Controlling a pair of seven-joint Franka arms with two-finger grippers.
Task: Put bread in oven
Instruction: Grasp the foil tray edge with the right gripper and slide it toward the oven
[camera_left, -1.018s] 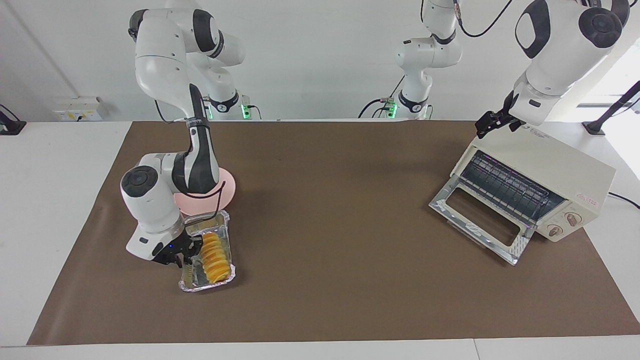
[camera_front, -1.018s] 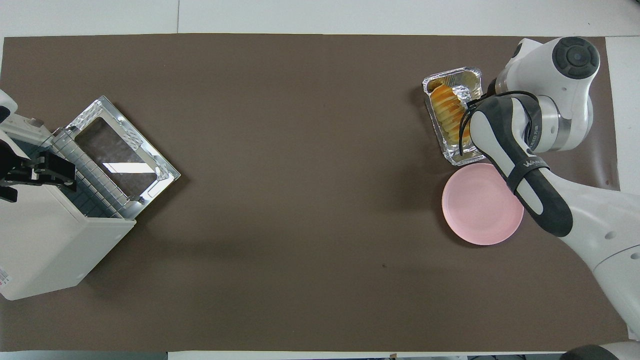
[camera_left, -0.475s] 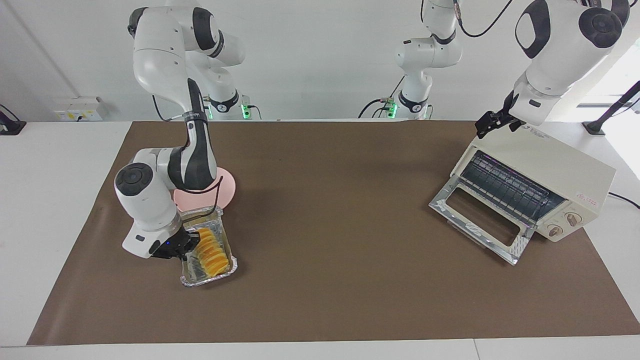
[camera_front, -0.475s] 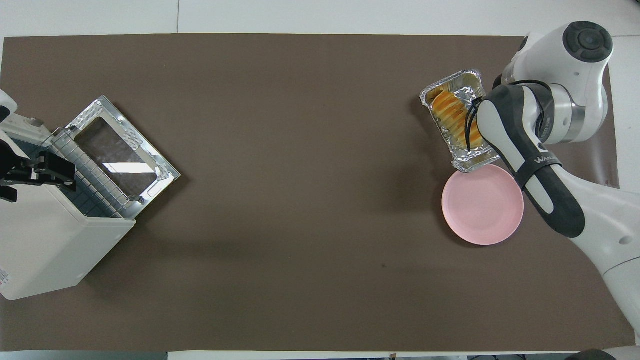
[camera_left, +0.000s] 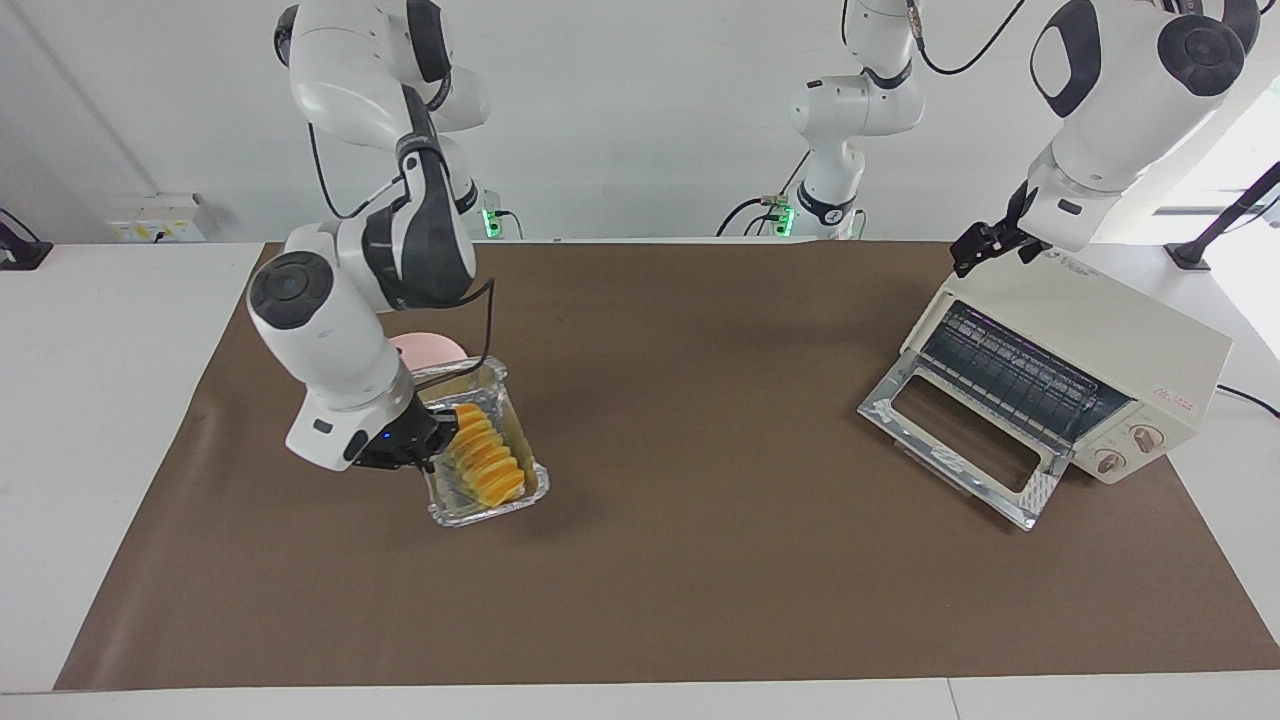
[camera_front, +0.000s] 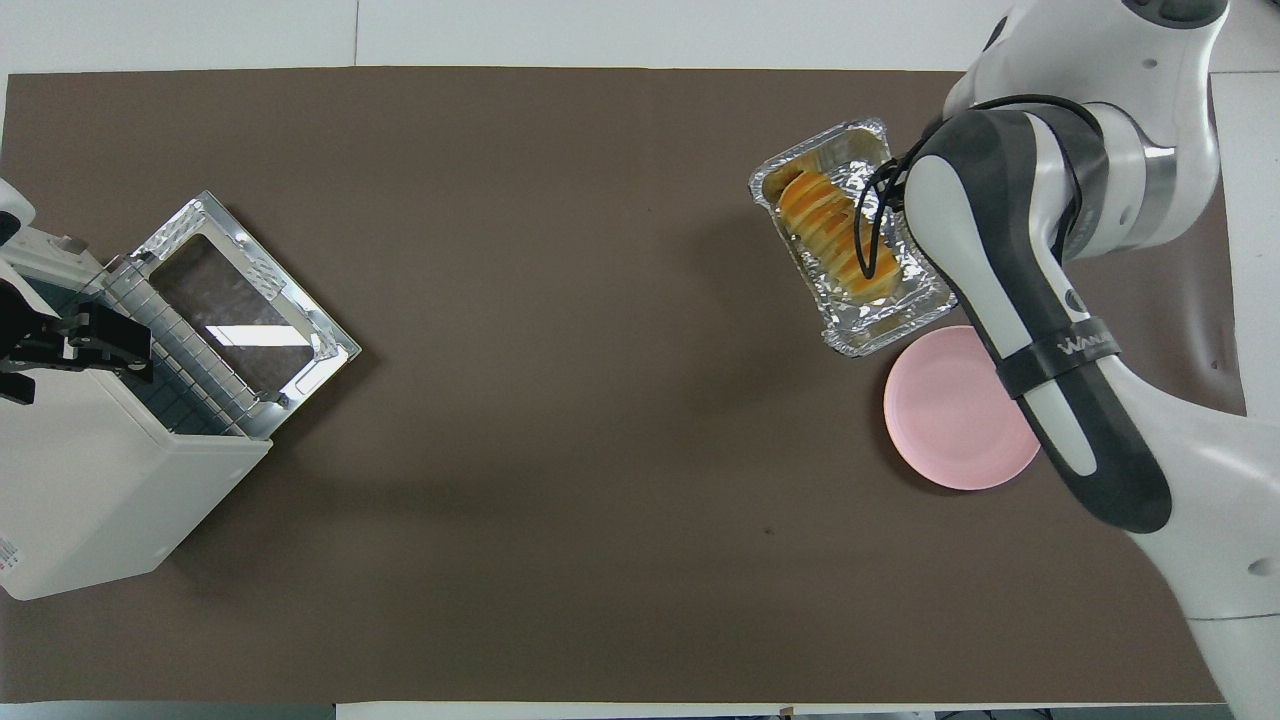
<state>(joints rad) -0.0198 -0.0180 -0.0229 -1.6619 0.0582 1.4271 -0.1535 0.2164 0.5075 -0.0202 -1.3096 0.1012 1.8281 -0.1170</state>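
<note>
My right gripper should keep carrying the foil tray until it rests mid-mat, because the brown mat lies open from the tray to the oven.
The bread is a golden ridged loaf lying in a crinkled silver foil tray. My right gripper is shut on the tray's long rim and holds it tilted in the air above the brown mat, beside the pink plate. In the overhead view the bread and the tray show, and the right forearm covers the gripper. The cream oven stands at the left arm's end with its glass door dropped open and the wire rack showing. My left gripper waits over the oven's top edge.
A round pink plate lies on the mat under the right arm, nearer to the robots than the tray. The brown mat stretches bare between the tray and the oven. The open door juts out onto the mat.
The right gripper has lifted the foil tray with the bread off the mat and carried it up and toward the oven's end. The left arm has not moved.
</note>
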